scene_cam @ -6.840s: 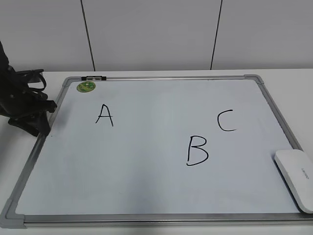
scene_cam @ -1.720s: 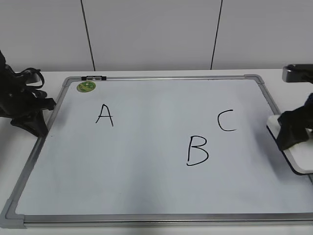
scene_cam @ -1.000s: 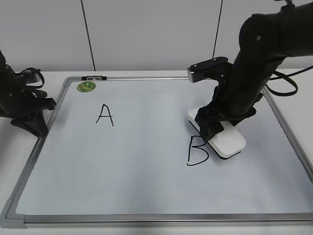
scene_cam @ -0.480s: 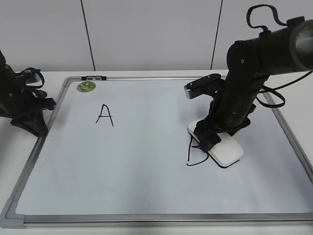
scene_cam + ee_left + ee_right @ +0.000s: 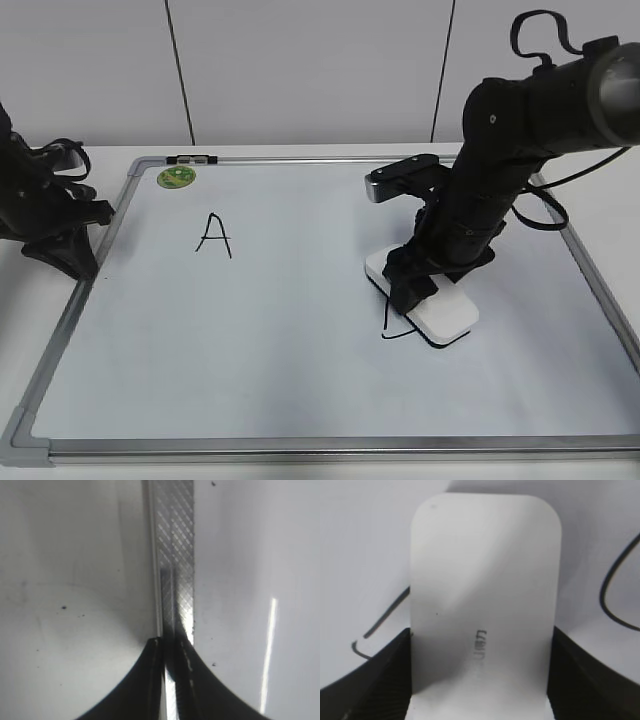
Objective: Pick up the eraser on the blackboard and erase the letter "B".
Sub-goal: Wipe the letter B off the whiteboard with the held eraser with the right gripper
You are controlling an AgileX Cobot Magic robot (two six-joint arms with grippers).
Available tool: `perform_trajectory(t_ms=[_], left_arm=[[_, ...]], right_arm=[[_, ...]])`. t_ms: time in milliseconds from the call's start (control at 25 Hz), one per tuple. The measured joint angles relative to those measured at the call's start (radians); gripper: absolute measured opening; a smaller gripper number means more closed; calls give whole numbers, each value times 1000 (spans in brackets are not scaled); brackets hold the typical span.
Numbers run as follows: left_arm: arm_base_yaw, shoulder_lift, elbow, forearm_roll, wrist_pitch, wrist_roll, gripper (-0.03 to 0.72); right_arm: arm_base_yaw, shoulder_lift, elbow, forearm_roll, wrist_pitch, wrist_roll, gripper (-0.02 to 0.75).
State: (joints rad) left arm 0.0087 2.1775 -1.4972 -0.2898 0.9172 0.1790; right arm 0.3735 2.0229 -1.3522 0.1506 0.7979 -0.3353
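My right gripper should, since a thin curved stroke of the "B" [image 5: 398, 336] sticks out past the eraser's edge, sweep back over that stroke [image 5: 386, 318] before lifting the eraser away.
The whiteboard [image 5: 250, 350] lies flat on the table. My right gripper [image 5: 415, 280] is shut on the white eraser [image 5: 445, 312] and presses it on the board over the letter "B". Only a thin curved stroke of the "B" [image 5: 388, 322] shows at the eraser's lower left. In the right wrist view the fingers [image 5: 481, 635] clamp both long sides of the eraser [image 5: 485, 570], and black strokes of the "B" [image 5: 385, 617] show on the left and part of the "C" on the right. My left gripper [image 5: 85, 265] is shut and empty at the board's left frame [image 5: 175, 555], its fingertips [image 5: 170, 642] just above the metal strip.
The black letter "A" [image 5: 213, 235] is at the upper left of the board. A round green magnet [image 5: 176, 177] sits in the top left corner, by a small black clip [image 5: 190, 159] on the frame. The "C" area is hidden behind my right arm in the high view.
My right gripper took the eraser from the board's right edge and carried it left onto the "B". In the last half second it slid further left and less of the "B" shows.
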Motion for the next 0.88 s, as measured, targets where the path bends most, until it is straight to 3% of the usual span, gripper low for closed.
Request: perform_trajectory(t_ms=[280, 600, 880], left_arm=[[0, 0, 0, 0, 0, 0, 46], [0, 0, 0, 0, 0, 0, 48], [0, 0, 0, 0, 0, 0, 48]], right_arm=[[53, 4, -2, 46, 2, -34, 531], [174, 6, -2, 41, -22, -36, 531], [202, 8, -2, 12, -37, -36, 531]])
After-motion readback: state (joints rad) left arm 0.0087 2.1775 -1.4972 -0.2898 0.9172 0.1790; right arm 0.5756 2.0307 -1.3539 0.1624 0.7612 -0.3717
